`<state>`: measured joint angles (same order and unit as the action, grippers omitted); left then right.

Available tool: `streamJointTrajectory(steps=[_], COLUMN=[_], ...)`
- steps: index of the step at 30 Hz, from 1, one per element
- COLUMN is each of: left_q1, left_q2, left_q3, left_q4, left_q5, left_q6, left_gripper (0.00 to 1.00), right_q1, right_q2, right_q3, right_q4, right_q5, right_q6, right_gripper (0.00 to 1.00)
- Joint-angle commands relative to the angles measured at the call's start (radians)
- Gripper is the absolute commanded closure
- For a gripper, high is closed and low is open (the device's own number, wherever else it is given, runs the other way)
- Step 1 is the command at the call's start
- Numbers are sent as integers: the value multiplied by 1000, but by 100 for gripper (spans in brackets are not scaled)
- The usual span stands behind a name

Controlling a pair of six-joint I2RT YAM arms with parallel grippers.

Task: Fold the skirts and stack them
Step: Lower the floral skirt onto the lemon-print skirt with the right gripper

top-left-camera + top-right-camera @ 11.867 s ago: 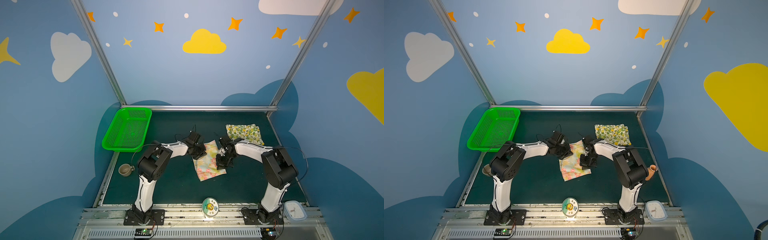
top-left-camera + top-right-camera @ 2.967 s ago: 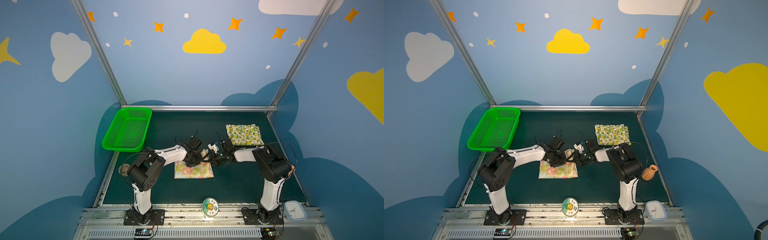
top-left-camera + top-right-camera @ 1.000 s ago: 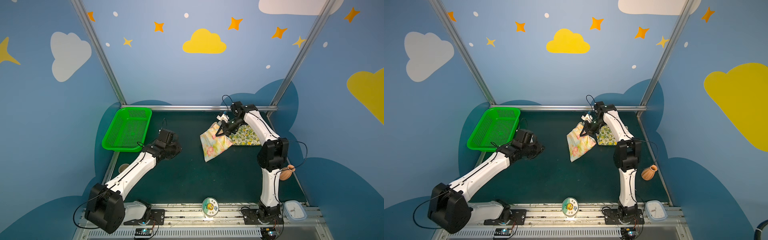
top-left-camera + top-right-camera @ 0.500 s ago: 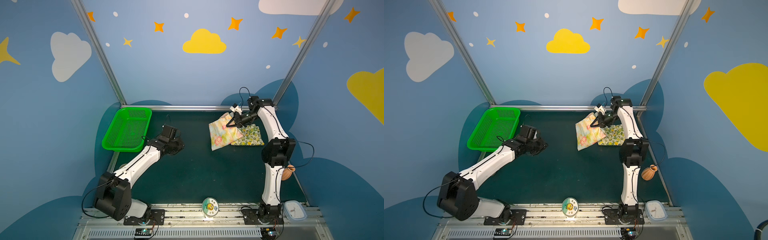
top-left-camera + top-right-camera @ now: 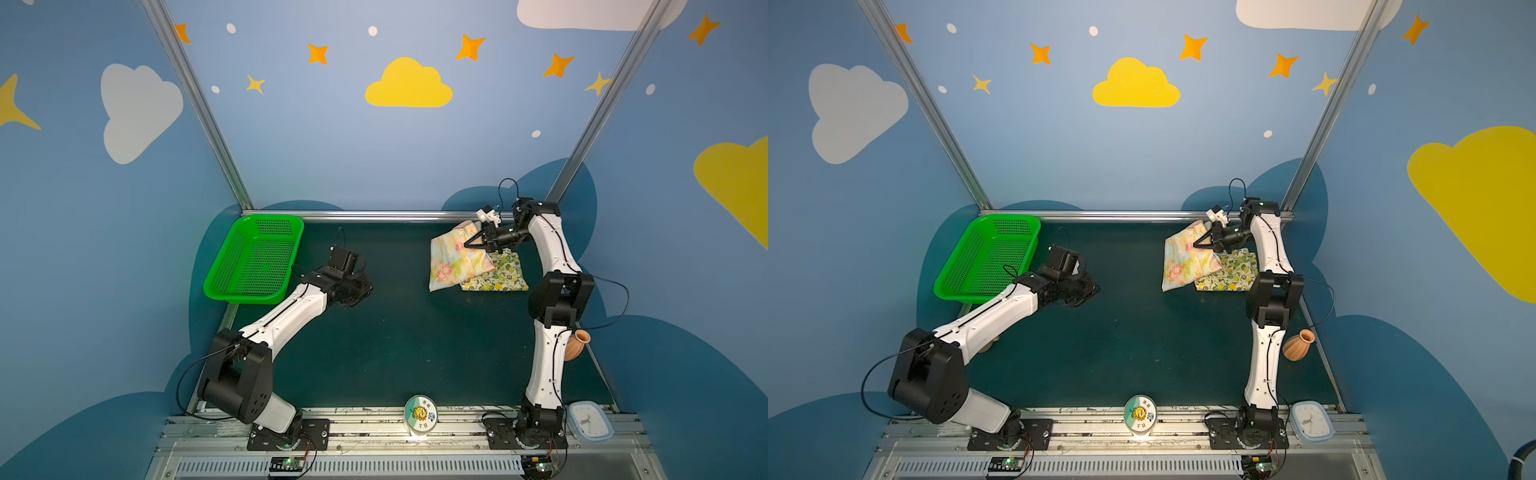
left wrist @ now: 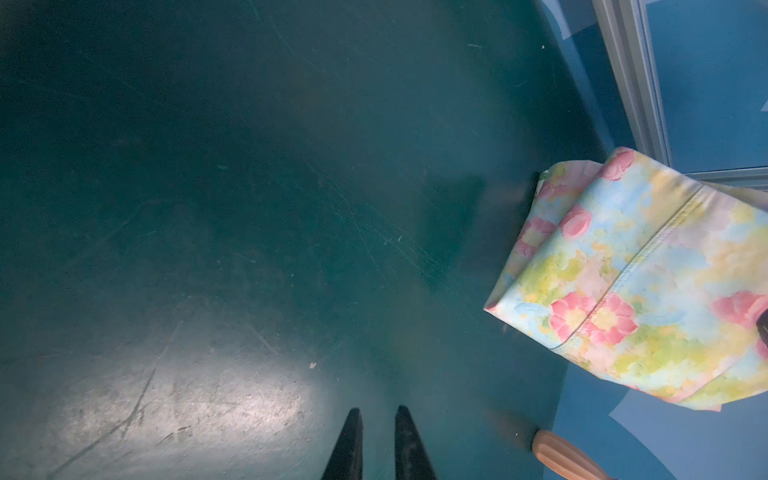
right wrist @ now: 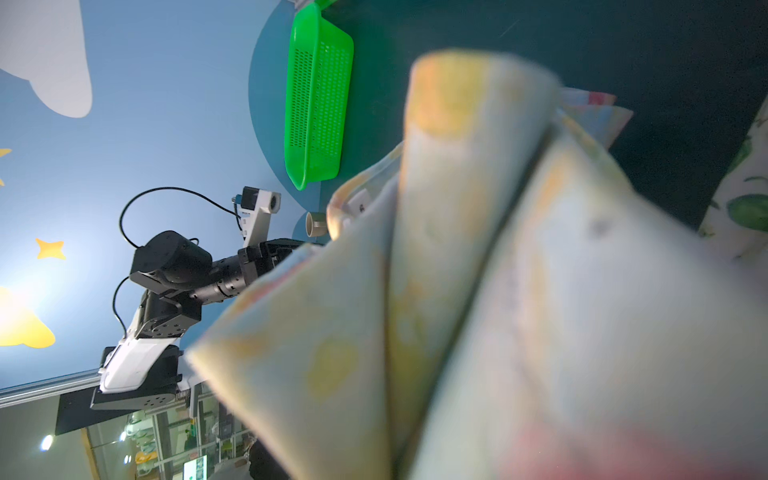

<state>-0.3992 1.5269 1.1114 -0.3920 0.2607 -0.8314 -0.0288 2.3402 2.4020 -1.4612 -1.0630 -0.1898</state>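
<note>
My right gripper should keep carrying the flowered skirt [image 5: 449, 261], which hangs folded over the edge of the flat lemon skirt, on across until it covers the lemon skirt [image 5: 504, 274].
The pale yellow skirt with pink flowers [image 5: 451, 262] [image 5: 1183, 266] hangs folded from my right gripper [image 5: 468, 246] [image 5: 1198, 246], which is shut on its upper edge at the back right. Its lower part overlaps the left side of the folded lemon skirt [image 5: 505, 276] [image 5: 1229, 274] lying on the mat. In the right wrist view the flowered cloth [image 7: 478, 291] hides the jaws, and a strip of lemon skirt [image 7: 744, 199] shows beside it. My left gripper [image 5: 362, 291] [image 5: 1090, 293] [image 6: 378, 413] hovers over bare mat left of centre, with a narrow empty gap between its fingers. The flowered skirt [image 6: 631, 282] lies well beyond it.
A green mesh basket [image 5: 257, 257] [image 5: 988, 257] stands at the back left. A terracotta vase [image 5: 1298, 345] sits by the right arm's base. A round tin [image 5: 420, 413] and a small clock [image 5: 590, 424] lie on the front rail. A cup [image 7: 316, 224] stands at the left edge.
My right gripper has carried the flowered skirt to the back right, from beside the lemon skirt to partly over it. The left arm has shifted to the left.
</note>
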Motion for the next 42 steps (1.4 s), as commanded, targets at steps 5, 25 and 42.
streamJointTrajectory(steps=[5, 25, 42], left_q1=[-1, -91, -135], left_q2=[28, 150, 211], left_q3=[29, 199, 245], left_q4=[-5, -117, -150], left_q5=[-4, -106, -106], left_q6=[-26, -43, -72], left_gripper=[83, 86, 87], right_q1=[-70, -229, -270], right_q2=[110, 278, 323], right_q3=[128, 243, 244], right_q4=[-133, -124, -33], right_q5=[-64, -104, -60], right_q6=[-68, 12, 83], right_gripper=[100, 100, 100])
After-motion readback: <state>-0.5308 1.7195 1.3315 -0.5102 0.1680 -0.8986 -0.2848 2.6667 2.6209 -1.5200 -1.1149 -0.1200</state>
